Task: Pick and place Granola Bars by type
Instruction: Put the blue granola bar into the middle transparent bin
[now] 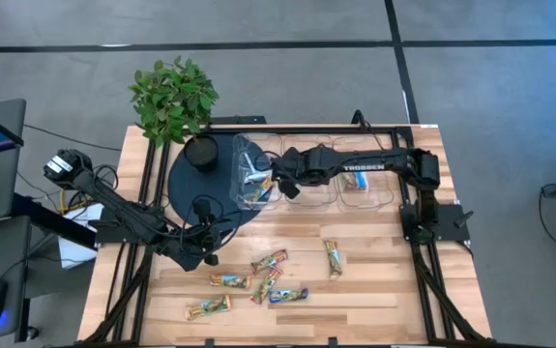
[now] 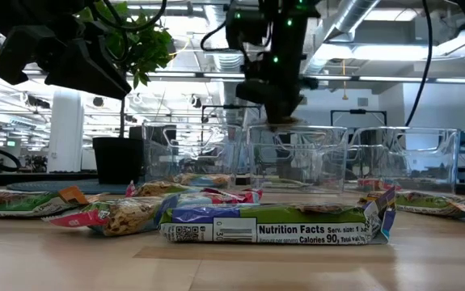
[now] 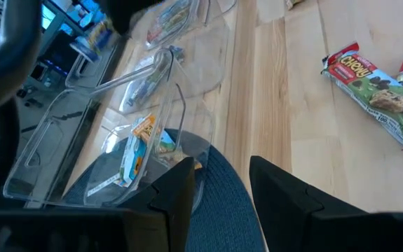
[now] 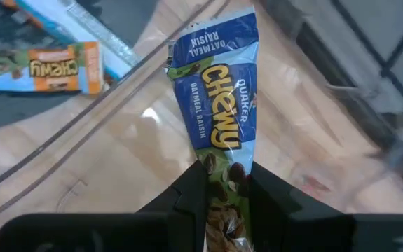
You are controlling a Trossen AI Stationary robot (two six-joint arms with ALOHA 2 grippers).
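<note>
The blue bar (image 4: 219, 105) is hanging above the middle bin (image 2: 297, 162), away from the orange bar's bin. My right gripper should go on down before it lets go inside the middle bin's sides.
My right gripper (image 1: 304, 166) hangs over the middle clear bin (image 1: 250, 155), shut on a blue wrapped granola bar (image 4: 214, 105). It also shows in the low view (image 2: 277, 109), above the bins. An orange-wrapped bar (image 4: 55, 66) lies in the leftmost bin. My left gripper (image 3: 222, 185) is open and empty over the dark round mat (image 1: 183, 184), at the table's left (image 1: 203, 249). Several bars lie flat on the wood, among them a red-green one (image 3: 376, 91) and a blue one (image 2: 272, 226). My right gripper pinches the blue bar by one end (image 4: 222, 183) between its two fingers (image 4: 190, 192). The rest of the bar sticks out past the fingertips, over the bin. The arm comes down from above. The bar is lifted clear of the table.
Three clear bins stand in a row at the table's far side, the middle one (image 1: 311, 188) and the right one (image 1: 365, 179) beside the right arm. A potted plant (image 1: 173, 97) and a black pot (image 1: 200, 153) stand at the far left. Loose bars (image 1: 268, 280) lie on the near middle.
</note>
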